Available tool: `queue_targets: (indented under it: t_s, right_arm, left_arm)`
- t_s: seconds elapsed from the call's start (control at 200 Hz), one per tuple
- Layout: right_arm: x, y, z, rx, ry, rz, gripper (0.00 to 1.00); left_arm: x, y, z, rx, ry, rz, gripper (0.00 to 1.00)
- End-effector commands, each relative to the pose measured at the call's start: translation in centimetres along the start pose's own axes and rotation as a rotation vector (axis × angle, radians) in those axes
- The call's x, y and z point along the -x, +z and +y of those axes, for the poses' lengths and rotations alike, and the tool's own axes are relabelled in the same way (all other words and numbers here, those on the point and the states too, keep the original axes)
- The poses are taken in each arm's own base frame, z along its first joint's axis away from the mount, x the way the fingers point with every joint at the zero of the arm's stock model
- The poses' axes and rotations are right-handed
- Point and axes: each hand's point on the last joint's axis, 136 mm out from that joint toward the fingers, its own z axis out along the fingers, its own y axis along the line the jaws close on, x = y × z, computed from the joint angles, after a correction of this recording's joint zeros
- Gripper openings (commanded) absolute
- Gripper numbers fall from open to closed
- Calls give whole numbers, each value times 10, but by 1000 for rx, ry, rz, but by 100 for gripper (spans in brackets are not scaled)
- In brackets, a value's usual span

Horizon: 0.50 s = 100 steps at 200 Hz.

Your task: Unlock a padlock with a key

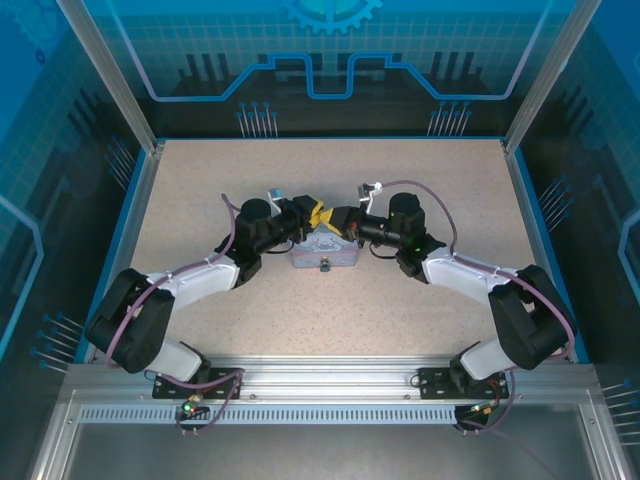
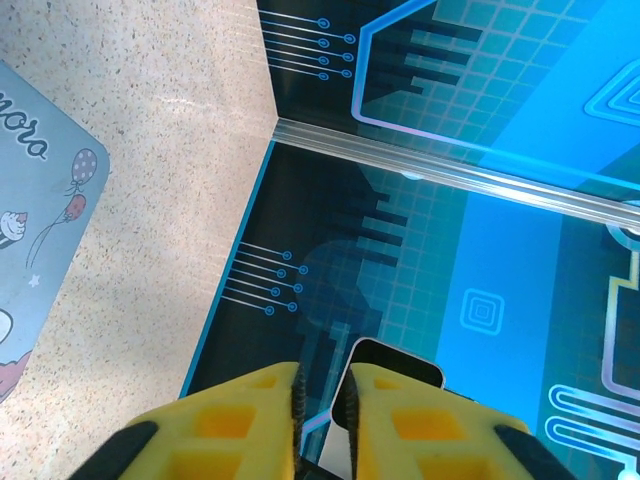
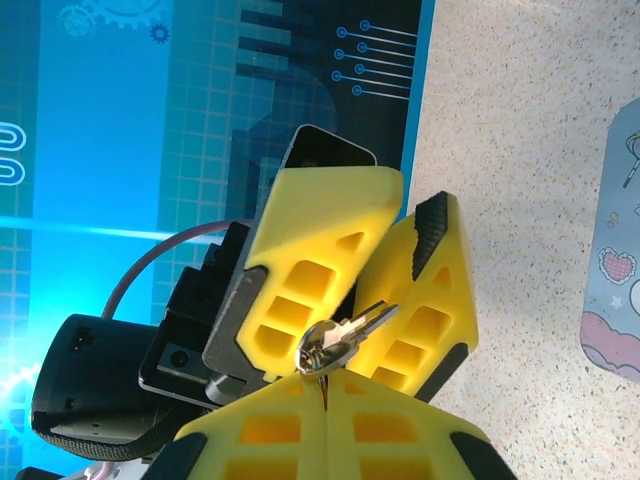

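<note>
The key's blade (image 3: 372, 319) sticks out at a slant from my right gripper's fingers, so my left gripper should hold the blade while my right gripper opens and grips the bow (image 3: 321, 347) straight.
My right gripper (image 3: 325, 377) is shut on the bow of the small silvery key (image 3: 345, 335). The key's blade points up and to the right, into the gap between the left gripper's yellow fingers (image 3: 320, 250). My left gripper (image 2: 322, 378) is nearly closed. The dark (image 3: 330, 148), silvery-rimmed thing past one fingertip is the right arm's wrist camera. From above, the left gripper (image 1: 318, 212) and right gripper (image 1: 343, 218) meet tip to tip over the back edge of the tin.
The pale lavender cartoon tin (image 1: 323, 252) lies flat under the grippers, with a small clasp-like fitting (image 1: 325, 266) on its front edge. Its corner (image 2: 40, 230) shows beside the left fingers. Speckled tabletop (image 1: 330, 170) surrounds it, ringed by blue printed walls (image 1: 330, 90).
</note>
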Motion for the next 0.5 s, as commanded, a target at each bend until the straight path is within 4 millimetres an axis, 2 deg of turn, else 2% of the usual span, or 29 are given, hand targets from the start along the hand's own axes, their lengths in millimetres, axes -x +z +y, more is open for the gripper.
queue_targets:
  t_s: [0.0,0.245,0.48,0.495]
  right_arm:
    - [-2,-4,-9,-34,22,-3,0]
    - [-3,-5,-10,-36,21,-3,0]
    - [0,-7,-9,-37,15,-2,0]
    - [0,-7,-9,-38,15,-3,4]
  left_arm:
    - [-3,-9,-29,-85,43,-4,15]
    - [-3,-9,-28,-73,49,-5,0]
    - [-2,-8,-25,-52,79,-9,0]
    - [-2,-8,-25,-51,81,-10,0]
